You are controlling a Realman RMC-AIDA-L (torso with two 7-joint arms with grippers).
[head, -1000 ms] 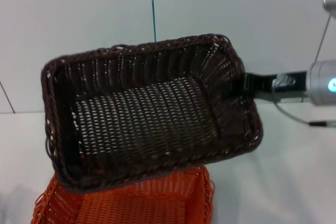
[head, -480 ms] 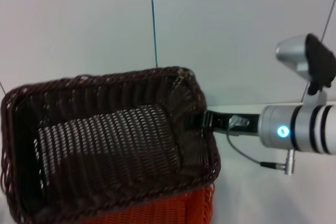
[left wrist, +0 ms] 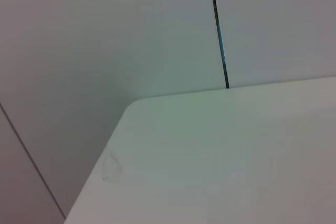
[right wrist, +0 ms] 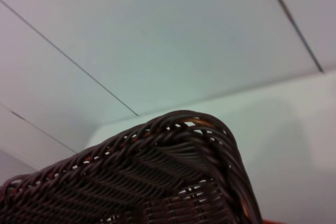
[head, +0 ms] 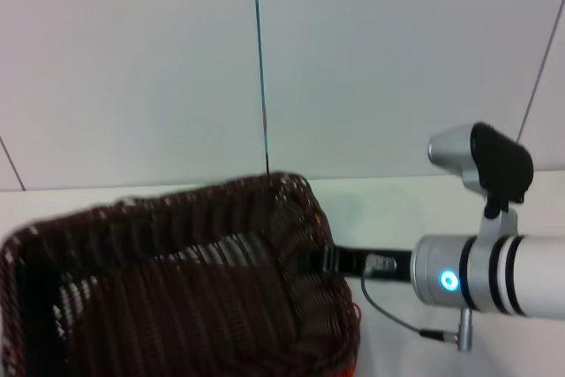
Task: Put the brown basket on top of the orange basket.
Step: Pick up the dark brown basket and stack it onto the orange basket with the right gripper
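Observation:
My right gripper is holding the brown basket, and the orange basket (head: pixel 353 365) sticks out past the brown basket's gripped end. So it should lift the brown basket, move it toward that end (head: pixel 334 311) and set it down.
The brown basket (head: pixel 177 289) fills the lower left of the head view, open side up. My right gripper (head: pixel 329 260) is shut on the rim of its right end wall, and the silver forearm (head: pixel 494 275) reaches in from the right. In the right wrist view the brown basket's braided rim (right wrist: pixel 173 140) sits close up. The orange basket (head: pixel 351 365) lies beneath the brown one and is almost wholly hidden; only a thin orange sliver shows at the brown basket's lower right corner. My left gripper is not in view.
A white table (head: pixel 397 209) runs back to a pale panelled wall (head: pixel 353 59) with a dark vertical seam. The left wrist view shows a rounded table corner (left wrist: pixel 134 103) against the wall.
The brown basket has dropped and shifted left, now covering the orange basket that showed below it. My right arm has come further into the head view.

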